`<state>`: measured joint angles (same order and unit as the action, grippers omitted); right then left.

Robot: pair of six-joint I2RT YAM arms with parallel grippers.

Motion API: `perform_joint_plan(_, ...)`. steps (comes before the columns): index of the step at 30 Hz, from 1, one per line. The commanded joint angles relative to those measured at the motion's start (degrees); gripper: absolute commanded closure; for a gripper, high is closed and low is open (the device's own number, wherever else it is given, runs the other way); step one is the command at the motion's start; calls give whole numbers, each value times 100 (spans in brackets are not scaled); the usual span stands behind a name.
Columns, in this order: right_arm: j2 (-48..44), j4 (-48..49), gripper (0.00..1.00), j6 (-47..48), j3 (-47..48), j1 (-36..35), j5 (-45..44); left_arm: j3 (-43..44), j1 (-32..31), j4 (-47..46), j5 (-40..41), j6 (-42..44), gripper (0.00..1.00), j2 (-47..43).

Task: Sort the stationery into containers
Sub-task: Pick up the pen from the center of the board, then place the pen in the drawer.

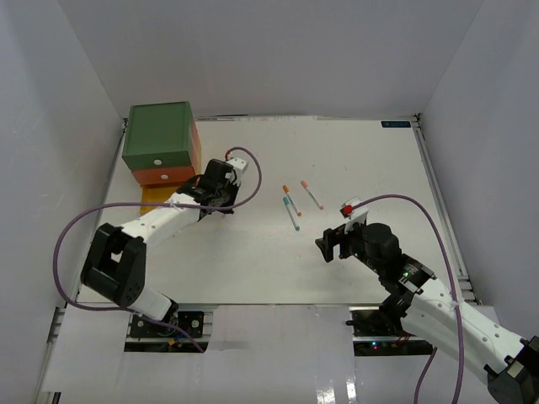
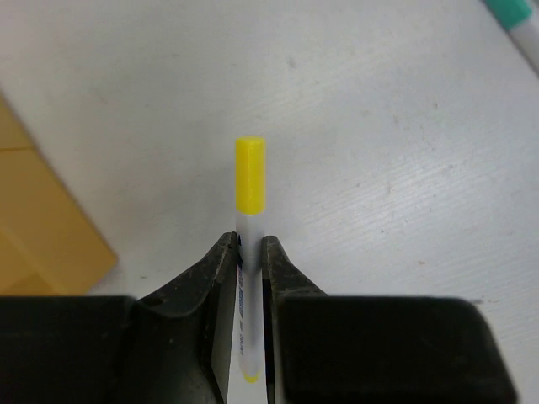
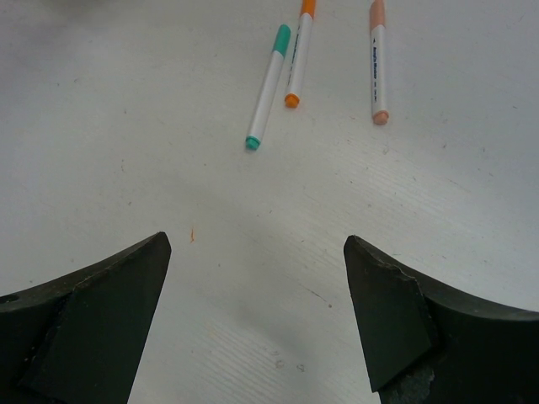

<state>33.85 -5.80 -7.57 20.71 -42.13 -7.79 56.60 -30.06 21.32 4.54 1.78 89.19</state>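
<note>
The robot's left gripper keeps bringing the white marker to the yellow container (image 1: 152,199), which stands out past the orange-red one, until the marker hangs over its inside (image 1: 161,194).
My left gripper (image 2: 250,244) is shut on a white marker with a yellow cap (image 2: 250,175); the cap sticks out past the fingertips, just above the white table. In the top view this gripper (image 1: 217,204) is right beside the stacked containers: green top (image 1: 156,135), orange-red middle (image 1: 164,175), yellow bottom (image 1: 154,198). My right gripper (image 3: 257,244) stands open with only bare table between its fingers. Ahead of it lie a teal marker (image 3: 268,86), an orange marker (image 3: 297,55) and a pink marker (image 3: 378,61), also seen mid-table as teal (image 1: 292,212), orange (image 1: 291,199) and pink (image 1: 312,194).
A corner of the yellow container (image 2: 42,227) shows at the left of the left wrist view, and a teal marker tip (image 2: 518,21) at its top right. White walls enclose the table on three sides. A purple cable (image 1: 253,181) loops off the left wrist.
</note>
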Motion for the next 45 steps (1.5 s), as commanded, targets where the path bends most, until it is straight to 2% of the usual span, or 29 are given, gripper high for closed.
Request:
perform_joint_plan(1, -36, 317, 10, -51, -49, 3, -12, -122, 430, 214, 469, -1187, 90, -752)
perform_joint_plan(4, -53, 308, 10, -51, -49, 3, 41, -412, 1062, 311, 277, -2063, 92, -1359)
perform_joint_plan(5, -62, 299, 10, -60, -41, 3, 58, -552, 1464, 329, 76, -2259, 93, -1499)
perform_joint_plan(8, -106, 299, 10, -78, -41, 3, 94, -720, 2019, 443, -23, -2822, 98, -2026)
perform_joint_plan(13, -150, 308, 10, -86, -41, 3, 173, -738, 2785, 619, -128, -3682, 100, -2151)
perform_joint_plan(17, -176, 308, 10, -86, -76, 3, 190, -686, 3206, 575, -120, -4229, 100, -2055)
perform_joint_plan(21, -194, 317, 10, -104, -85, 3, 199, -501, 3419, 557, 222, -5220, 100, -1826)
perform_joint_plan(29, -159, 308, 10, -104, -85, 3, 182, -184, 3771, 294, 452, -6251, 99, -1142)
perform_joint_plan(32, -106, 308, 10, -95, -76, 3, 190, -210, 3868, 154, 469, -6523, 87, -939)
perform_joint_plan(35, -36, 317, 10, -78, -67, 3, 217, -272, 3929, 13, 417, -6699, 66, -868)
perform_joint_plan(36, -10, 317, 10, -69, -58, 3, 234, -298, 3964, -49, 382, -6700, 55, -885)
perform_joint_plan(39, 166, 343, 10, -43, -15, 3, 392, -316, 3982, -233, 250, -6621, 39, -955)
perform_joint_plan(40, 236, 308, 10, -25, 38, 3, 445, -290, 3982, -234, 232, -6560, 30, -991)
perform_joint_plan(43, 701, -8, 10, 63, 380, 3, 533, -237, 3982, -242, 179, -6270, 18, -1184)
perform_joint_plan(45, 1140, -236, 9, 98, 679, 3, 542, -272, 3991, -234, 100, -5989, 15, -1359)
